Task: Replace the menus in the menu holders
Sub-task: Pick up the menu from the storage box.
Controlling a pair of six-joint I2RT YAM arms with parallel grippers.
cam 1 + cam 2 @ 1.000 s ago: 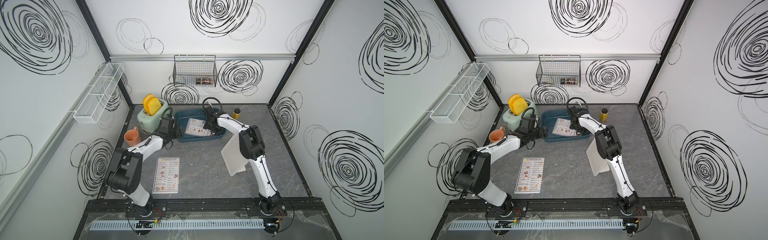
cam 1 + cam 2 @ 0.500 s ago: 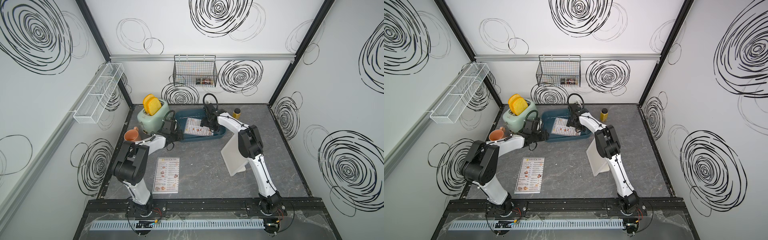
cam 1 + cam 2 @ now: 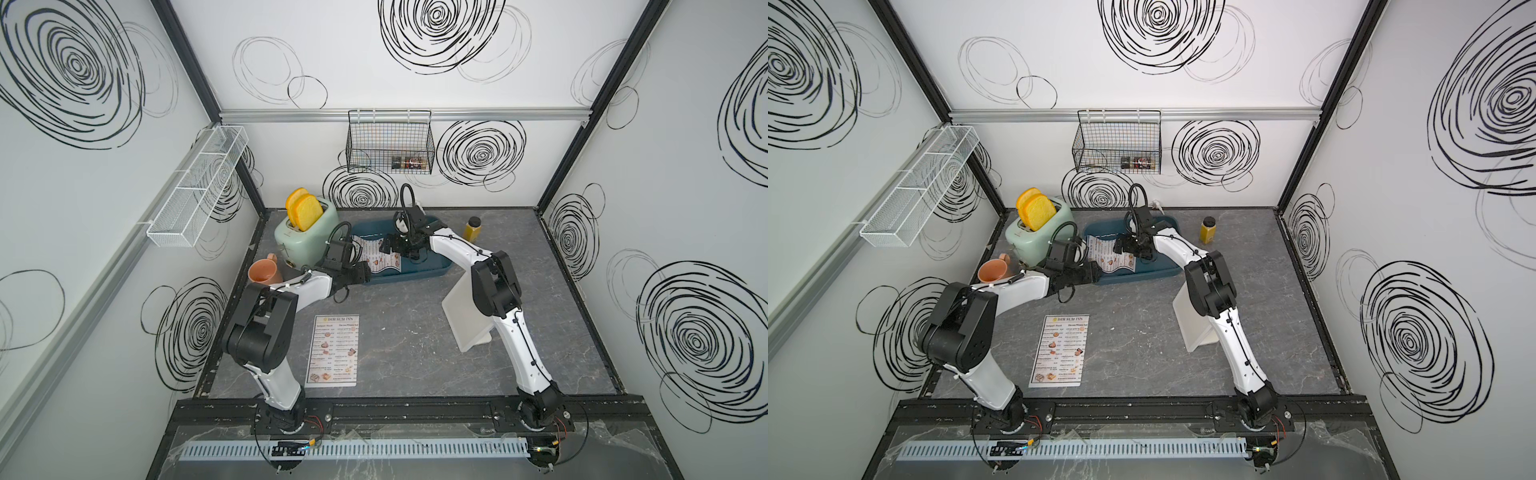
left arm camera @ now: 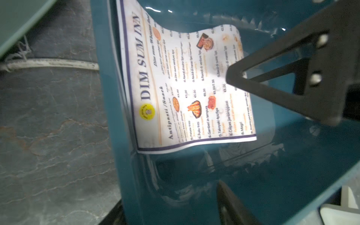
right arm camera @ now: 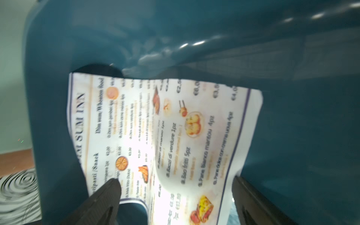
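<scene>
The menu's title edge (image 4: 129, 80) sits tight against the tray's side and the menu's middle bulges up, so my right gripper should pinch the bulge (image 5: 185, 161) and lift the menu out.
One menu (image 3: 336, 356) (image 3: 1060, 351) lies flat on the table in front of the left arm. The other menu (image 3: 376, 259) (image 3: 1111, 257) (image 4: 187, 87) (image 5: 165, 136) lies buckled in the dark blue tray (image 3: 419, 272) (image 3: 1154, 270). My right gripper (image 3: 392, 245) (image 3: 1125, 245) (image 5: 175, 194), open, pushes against this sheet and buckles it, its fingertips (image 5: 109, 187) spread across the sheet's width. My left gripper (image 3: 363, 272) (image 3: 1096, 272) (image 4: 171, 212) stands open at the tray's near left wall. The white menu holder (image 3: 463, 320) (image 3: 1192, 322) leans behind the right arm, with no sheet showing in it.
A mint toaster (image 3: 305, 237) with two toast slices and an orange cup (image 3: 264, 272) stand left of the tray. A yellow jar (image 3: 473, 228) stands at the back right. A wire basket (image 3: 390, 143) hangs on the back wall, a white mesh shelf (image 3: 199, 191) on the left wall.
My left gripper has edged right, up to the tray's wall, narrowing. The right gripper has stayed over the sheet in the tray.
</scene>
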